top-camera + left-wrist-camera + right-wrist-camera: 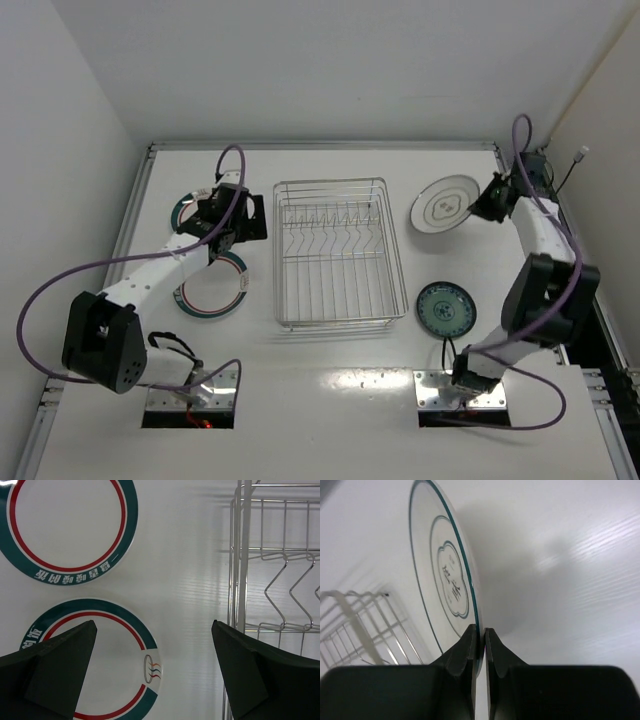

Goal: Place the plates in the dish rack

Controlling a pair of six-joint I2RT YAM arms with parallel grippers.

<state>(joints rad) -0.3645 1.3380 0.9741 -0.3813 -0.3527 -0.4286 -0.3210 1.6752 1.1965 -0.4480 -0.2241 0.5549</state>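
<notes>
The white plate slanted (444, 204) in my right gripper is beside the dish rack, so next I turn the plate upright and put it down into the rack's end slot (373, 228).
The silver wire dish rack (332, 255) stands mid-table with no plates in it. My right gripper (480, 205) is shut on the rim of the white plate with thin dark rings (443, 203), right of the rack. In the right wrist view the plate (445, 580) stands on edge between the fingers of my right gripper (480, 632), tilted off the table. The teal-blue patterned plate (446, 307) lies flat nearer me. My left gripper (243, 222) is open and empty, hovering between the rack and two teal-rimmed plates (183, 213) (210, 290). The left wrist view shows my left gripper (154, 630) above both plates (70, 525) (100, 665), each with a red ring.
The rack's left wall (242, 580) is close to my left gripper's right finger. A corner of the rack (365, 625) shows beyond the held plate. White walls enclose the table on the left, back and right.
</notes>
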